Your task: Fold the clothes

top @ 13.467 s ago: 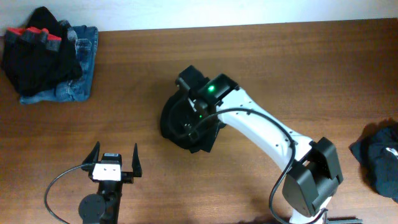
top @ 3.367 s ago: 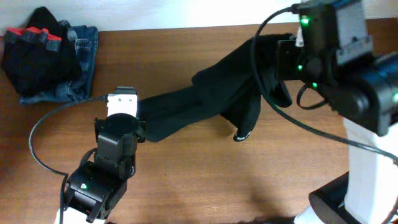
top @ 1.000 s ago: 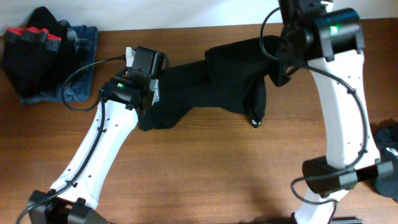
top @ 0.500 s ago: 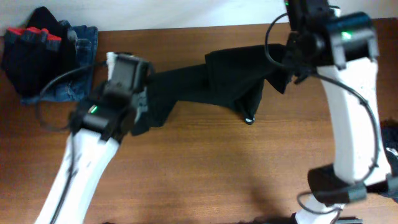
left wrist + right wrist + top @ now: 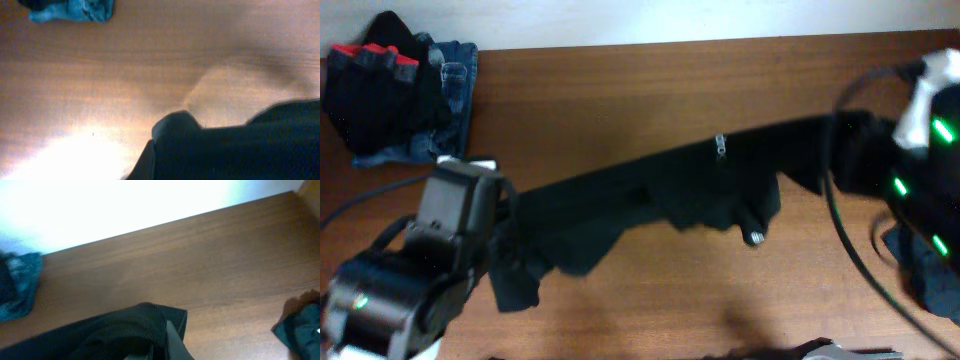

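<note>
The black top is hanging at a slant with its flaps dangling, so the robot's left gripper should move the top's end toward the back and spread the top flat before it is folded.
The black top hangs stretched in a long band above the table, its small white neck label facing up. My left gripper is shut on its lower-left end, where a flap dangles. My right gripper is shut on its right end. In the left wrist view black fabric fills the lower right around my left gripper; one finger shows at its edge. In the right wrist view the cloth bunches over my right gripper.
More clothes lie in a pile at the back left: black pieces with red trim on blue jeans. A dark garment lies at the right edge. Both arms are raised close under the overhead camera.
Both arms have risen and moved apart, the left toward the front left and the right toward the right edge. The black top is now pulled out longer and flatter between them.
</note>
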Controlling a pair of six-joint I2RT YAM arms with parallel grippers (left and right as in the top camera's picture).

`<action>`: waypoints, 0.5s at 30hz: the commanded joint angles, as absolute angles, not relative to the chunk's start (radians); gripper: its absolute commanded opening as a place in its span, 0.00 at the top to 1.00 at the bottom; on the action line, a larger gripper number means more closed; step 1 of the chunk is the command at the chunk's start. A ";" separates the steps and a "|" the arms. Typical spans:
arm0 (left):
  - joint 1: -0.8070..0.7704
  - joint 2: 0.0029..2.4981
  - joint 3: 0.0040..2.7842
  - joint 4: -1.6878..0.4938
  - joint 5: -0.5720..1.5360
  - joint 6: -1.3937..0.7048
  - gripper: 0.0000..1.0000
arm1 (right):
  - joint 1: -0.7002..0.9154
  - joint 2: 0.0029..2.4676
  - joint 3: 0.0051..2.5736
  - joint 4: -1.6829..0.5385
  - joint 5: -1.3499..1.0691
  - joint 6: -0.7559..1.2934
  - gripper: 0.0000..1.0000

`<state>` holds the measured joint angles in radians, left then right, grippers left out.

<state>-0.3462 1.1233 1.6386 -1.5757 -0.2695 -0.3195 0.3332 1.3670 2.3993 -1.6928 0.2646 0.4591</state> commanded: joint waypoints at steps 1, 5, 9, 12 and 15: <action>-0.334 1.091 1.756 -1.662 -0.294 -0.379 0.99 | 0.329 1.257 2.333 -1.699 0.317 0.466 0.96; -0.334 1.071 1.828 -1.687 -0.211 -0.377 0.99 | 0.329 1.156 2.227 -1.699 0.318 0.493 0.96; -0.334 1.059 1.831 -1.687 -0.205 -0.377 0.99 | 0.326 1.108 2.132 -1.699 0.327 0.516 0.96; -0.333 1.079 1.827 -1.687 -0.206 -0.378 0.99 | 0.326 1.118 2.085 -1.699 0.357 0.538 0.96; -0.333 1.119 1.798 -1.685 -0.205 -0.378 0.99 | 0.326 1.148 2.042 -1.699 0.385 0.559 0.96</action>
<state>-0.3462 1.0763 1.8183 -1.6840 -0.1669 -0.3573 0.3355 1.1160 2.0747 -1.6928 0.2646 0.5163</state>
